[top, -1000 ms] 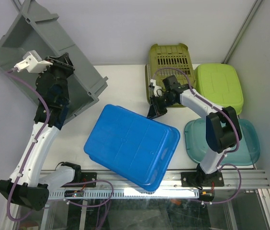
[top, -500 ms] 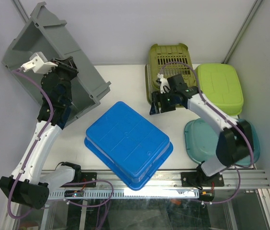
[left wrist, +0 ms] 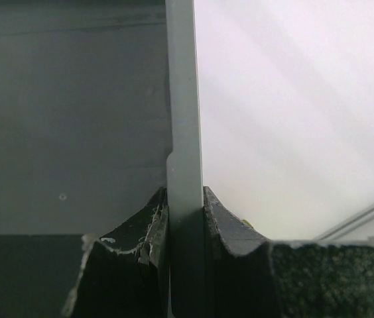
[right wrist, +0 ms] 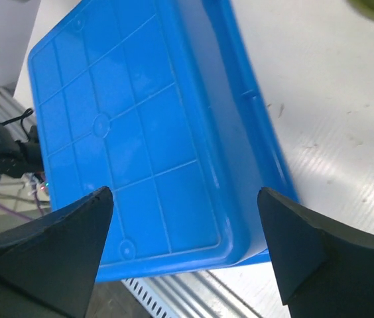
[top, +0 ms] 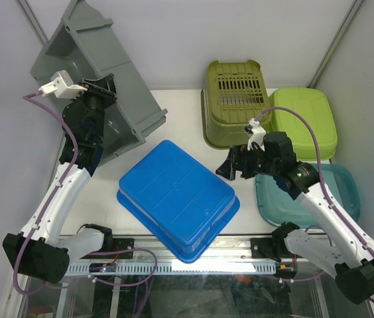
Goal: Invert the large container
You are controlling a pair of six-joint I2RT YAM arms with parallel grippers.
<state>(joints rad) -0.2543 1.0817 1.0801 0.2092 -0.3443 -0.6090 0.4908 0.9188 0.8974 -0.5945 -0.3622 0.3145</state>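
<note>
My right gripper is facing the blue container's broad side. Next, I move back, go down and grab the blue container by its rim near the bar.
The large grey container hangs tilted in the air at the back left, its open side facing up and left. My left gripper is shut on its rim; in the left wrist view the grey wall stands edge-on, pinched between the gripper's black pads. A blue container lies bottom up on the table in the middle. My right gripper hovers open just right of it with nothing held; in the right wrist view the blue container's ribbed base shows between the gripper's spread fingers.
An olive slotted basket and a light green tub lie bottom up at the back right. A teal tub sits at the right, under the right arm. A metal rail runs along the table's front edge.
The right gripper opened, let go of the blue container and drew back toward the near right. The blue container settled flat, bottom up. The left arm swung the grey container slightly lower and rightward.
</note>
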